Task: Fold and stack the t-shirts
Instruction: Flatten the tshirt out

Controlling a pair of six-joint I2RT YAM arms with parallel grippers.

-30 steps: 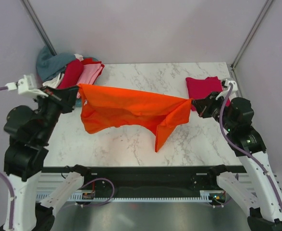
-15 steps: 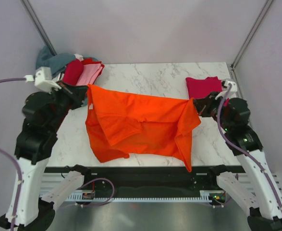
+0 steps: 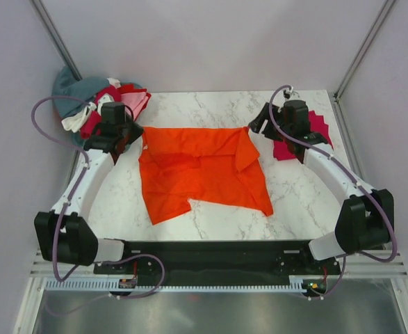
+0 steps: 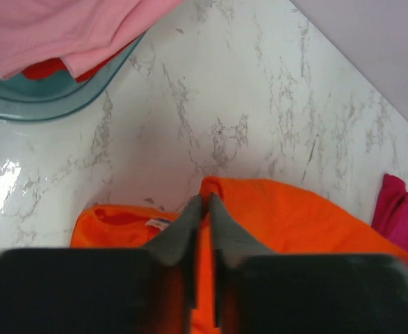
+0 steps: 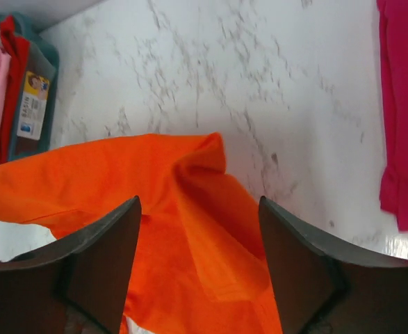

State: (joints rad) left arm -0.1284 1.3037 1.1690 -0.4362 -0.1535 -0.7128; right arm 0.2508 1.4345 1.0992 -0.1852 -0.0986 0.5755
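The orange t-shirt's near corner on the side of the robot's right gripper sticks out in a slanting fold (image 3: 253,188), so the right gripper should go there and straighten that corner (image 3: 267,209).
The bright orange t-shirt (image 3: 204,170) lies spread and creased on the marble table, its near left corner sticking out toward the front. My left gripper (image 3: 129,141) sits at the shirt's back left corner. In the left wrist view its fingers (image 4: 204,200) stand almost together with a raised ridge of orange cloth (image 4: 287,223) pinched between them. My right gripper (image 3: 254,126) hangs over the back right corner, where the cloth is folded over. In the right wrist view its jaws (image 5: 199,202) are wide apart above the orange cloth (image 5: 120,174), holding nothing. A folded crimson-pink t-shirt (image 3: 302,132) lies at the back right.
A teal bin (image 4: 44,104) at the back left corner holds a heap of shirts (image 3: 106,104): pink (image 4: 64,28), red, white and teal. The crimson-pink shirt (image 5: 405,104) lies just right of my right gripper. Bare marble (image 3: 210,108) shows behind the orange shirt.
The orange shirt, held stretched in the air between both grippers, has come down and now lies spread on the table. Both arms reached toward the back. The right gripper has opened and let go.
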